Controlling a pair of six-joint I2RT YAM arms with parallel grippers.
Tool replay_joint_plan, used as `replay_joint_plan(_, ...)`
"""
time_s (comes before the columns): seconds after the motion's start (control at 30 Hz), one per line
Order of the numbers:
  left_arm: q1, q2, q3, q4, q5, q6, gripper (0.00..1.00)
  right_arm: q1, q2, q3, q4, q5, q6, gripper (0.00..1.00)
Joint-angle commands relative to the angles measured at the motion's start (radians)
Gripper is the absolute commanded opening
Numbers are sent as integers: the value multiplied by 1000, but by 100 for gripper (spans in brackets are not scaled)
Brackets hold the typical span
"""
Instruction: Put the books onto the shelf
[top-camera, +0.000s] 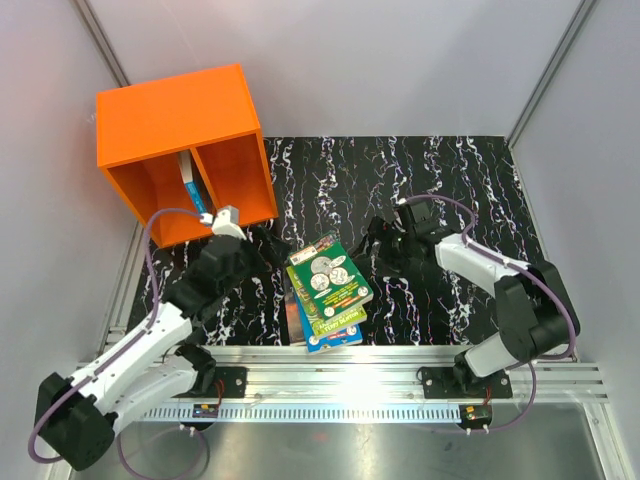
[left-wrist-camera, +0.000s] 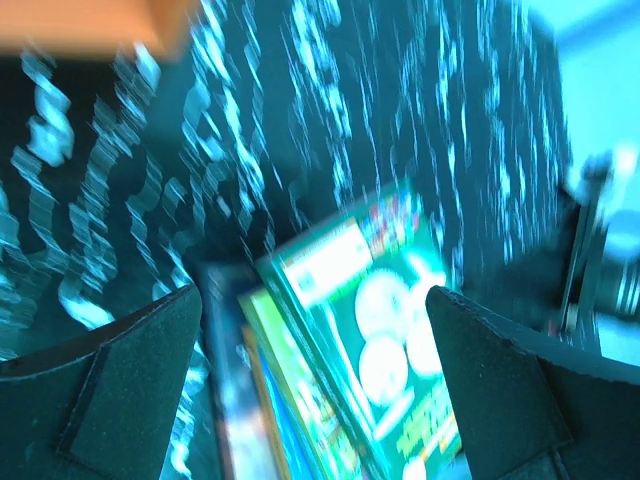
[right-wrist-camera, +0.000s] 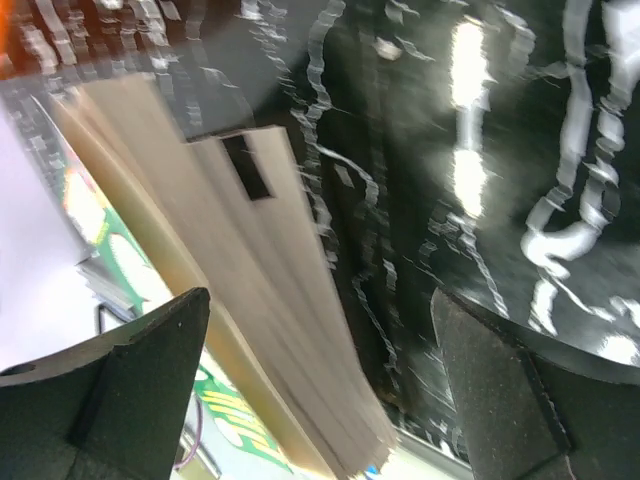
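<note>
I can see the green book lies crooked (top-camera: 328, 278), one edge jutting toward my right gripper, so it should take that edge (top-camera: 357, 268) and pass my left gripper the book.
A stack of books (top-camera: 328, 290) lies flat on the dark marbled table, a green cover with white circles on top and blue and yellowish covers under it. One thin blue book (top-camera: 189, 180) stands in the left compartment of the orange shelf (top-camera: 175, 115) at the back left. My left gripper (top-camera: 268, 244) hovers just left of the stack, open and holding nothing. In its wrist view the books (left-wrist-camera: 370, 350) lie below the left gripper (left-wrist-camera: 312, 300). My right gripper (top-camera: 378, 240) is open to the right of the stack. The stack's page edges (right-wrist-camera: 250, 290) run past the right gripper (right-wrist-camera: 320, 300).
The marbled table (top-camera: 450, 200) ends at an aluminium rail (top-camera: 400, 375) in front. Grey walls close in the back and both sides. A corner of the orange shelf (left-wrist-camera: 90, 25) shows blurred in the left wrist view, as does the right arm (left-wrist-camera: 600, 250).
</note>
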Motion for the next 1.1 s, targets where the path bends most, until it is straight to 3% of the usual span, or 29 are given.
replay_joint_plan(0.0, -47, 51, -39, 113, 69, -86, 99, 2, 23, 40, 135, -90, -6, 100)
replay_joint_plan(0.1, -70, 134, -59, 221, 118, -129, 99, 2, 33, 10, 173, -125, 5, 100)
replay_joint_plan(0.27, -98, 300, -10, 252, 152, -117, 99, 2, 10, -46, 224, -164, 23, 100)
replay_joint_plan(0.47, -128, 410, 41, 299, 184, -117, 99, 2, -28, -1, 55, 17, -38, 100)
replay_joint_plan(0.63, -151, 463, 78, 304, 192, -109, 99, 0, -17, 52, -14, 82, -70, 100)
replay_joint_plan(1.07, -173, 507, 133, 247, 167, -78, 99, -38, -123, 45, 34, 179, -9, 100)
